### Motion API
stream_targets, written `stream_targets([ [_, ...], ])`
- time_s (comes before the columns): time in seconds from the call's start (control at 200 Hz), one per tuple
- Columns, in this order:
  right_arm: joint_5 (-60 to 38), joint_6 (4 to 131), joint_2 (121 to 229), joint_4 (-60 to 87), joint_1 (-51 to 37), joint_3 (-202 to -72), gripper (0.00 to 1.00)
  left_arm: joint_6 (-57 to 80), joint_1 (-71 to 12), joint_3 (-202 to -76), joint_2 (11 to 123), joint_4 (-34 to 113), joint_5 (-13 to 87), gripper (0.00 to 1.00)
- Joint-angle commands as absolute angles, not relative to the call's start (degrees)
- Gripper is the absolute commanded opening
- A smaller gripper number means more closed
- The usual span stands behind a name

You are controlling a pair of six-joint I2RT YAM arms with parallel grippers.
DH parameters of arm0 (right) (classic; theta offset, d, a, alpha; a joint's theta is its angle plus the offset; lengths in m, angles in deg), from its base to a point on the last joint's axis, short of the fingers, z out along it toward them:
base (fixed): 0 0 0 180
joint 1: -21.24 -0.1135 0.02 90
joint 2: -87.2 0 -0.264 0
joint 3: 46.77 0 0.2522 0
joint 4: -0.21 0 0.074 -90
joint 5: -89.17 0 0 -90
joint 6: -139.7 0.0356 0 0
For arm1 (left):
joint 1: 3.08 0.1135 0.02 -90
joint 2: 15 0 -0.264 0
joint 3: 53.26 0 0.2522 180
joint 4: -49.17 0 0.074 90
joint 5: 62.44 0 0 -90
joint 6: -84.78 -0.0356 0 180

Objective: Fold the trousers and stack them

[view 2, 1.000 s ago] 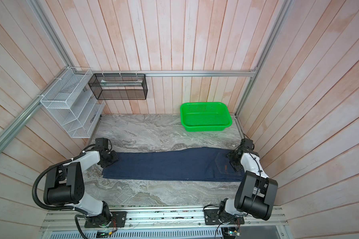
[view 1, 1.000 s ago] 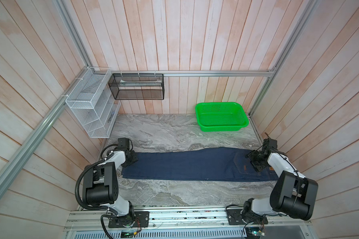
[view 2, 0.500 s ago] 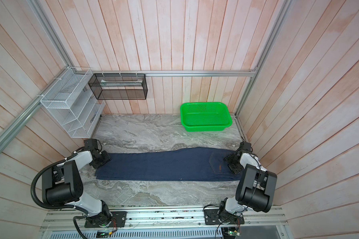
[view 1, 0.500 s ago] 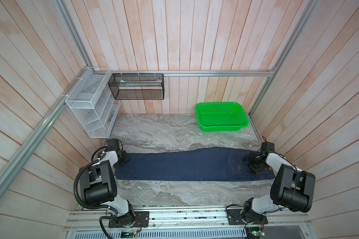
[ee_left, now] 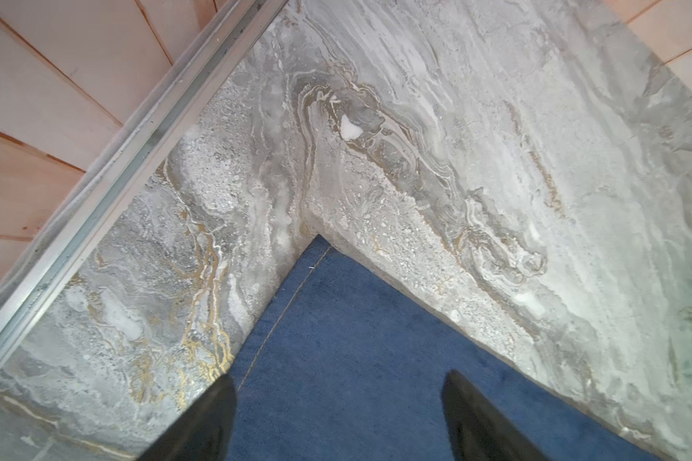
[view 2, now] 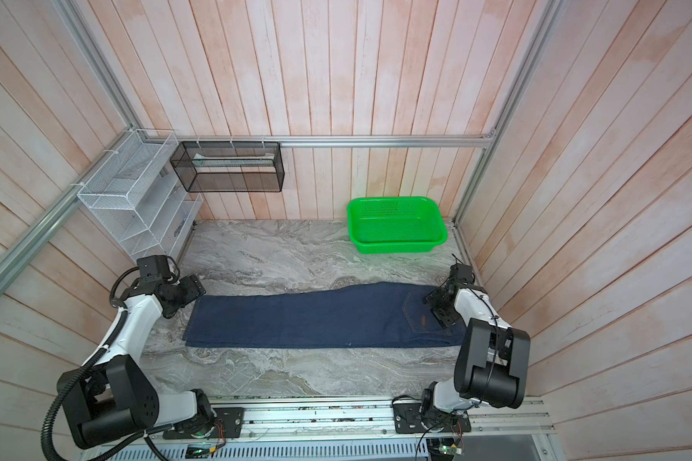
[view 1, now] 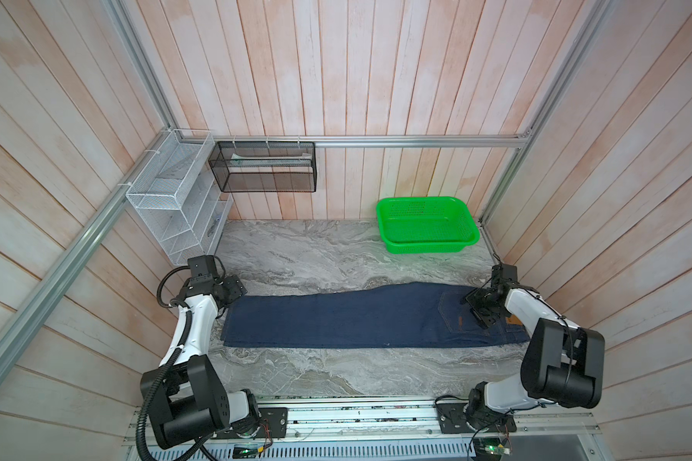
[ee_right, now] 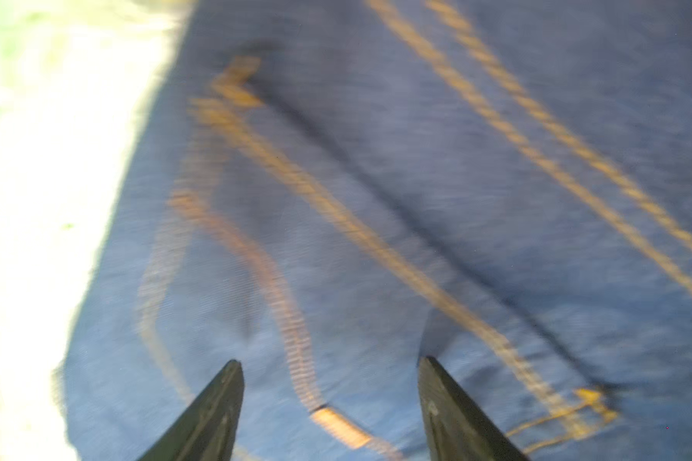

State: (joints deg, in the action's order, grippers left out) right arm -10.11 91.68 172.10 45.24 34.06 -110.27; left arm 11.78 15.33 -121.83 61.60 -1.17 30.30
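Observation:
My open left gripper is spread across the stitched hem (ee_left: 273, 338) next to the flat far corner. I should move it down next until its fingers touch the denim (view 1: 239, 307) and close there.
The trousers (view 1: 356, 315) (view 2: 316, 315) are dark navy jeans lying flat in a long strip across the marble table, hems to the left and waist to the right. My left gripper (view 1: 232, 293) (view 2: 188, 293) hovers at the far hem corner. In the left wrist view it (ee_left: 338, 377) is open, with flat denim (ee_left: 356, 359) between the fingers. My right gripper (view 1: 478, 309) (view 2: 438, 307) is over the back pocket near the waist. In the blurred right wrist view it (ee_right: 330, 359) is open above tan-stitched denim (ee_right: 376, 199).
A green basket (view 1: 428, 225) sits at the table's back right. A white wire rack (view 1: 176, 207) hangs on the left wall and a black mesh basket (view 1: 262, 167) on the back wall. The left gripper is close to the left wall's metal rail (ee_left: 108, 179).
The trousers slid a little to the left across the table. The left gripper has opened and let go of the hem corner. The right gripper stayed open over the waist.

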Motion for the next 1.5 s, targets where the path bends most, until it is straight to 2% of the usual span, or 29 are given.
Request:
stream_targets([
  [0.0,-10.52,92.42,172.12,45.97,32.34,-110.97,0.70,9.13,16.06,-120.99,64.02,-6.28,31.05,0.88],
  [0.43,-12.37,89.24,185.47,38.33,36.59,-107.27,0.70,4.78,16.51,-124.72,70.99,-10.50,31.21,0.88],
  [0.92,-13.09,89.69,185.49,37.38,39.47,-105.86,0.70,-4.14,16.81,-125.80,82.15,-7.79,38.42,0.88],
  [1.07,-13.32,89.64,185.24,37.68,39.51,-105.88,0.70,-5.11,16.93,-126.43,86.33,-7.75,39.54,0.85],
  [1.375,-13.94,89.87,184.86,37.76,39.45,-105.72,0.69,-5.99,17.45,-126.82,82.41,-7.26,34.64,0.87],
  [1.495,-13.93,89.87,185.12,37.61,39.48,-105.71,0.69,-6.61,17.87,-127.15,84.34,-7.48,34.62,0.87],
])
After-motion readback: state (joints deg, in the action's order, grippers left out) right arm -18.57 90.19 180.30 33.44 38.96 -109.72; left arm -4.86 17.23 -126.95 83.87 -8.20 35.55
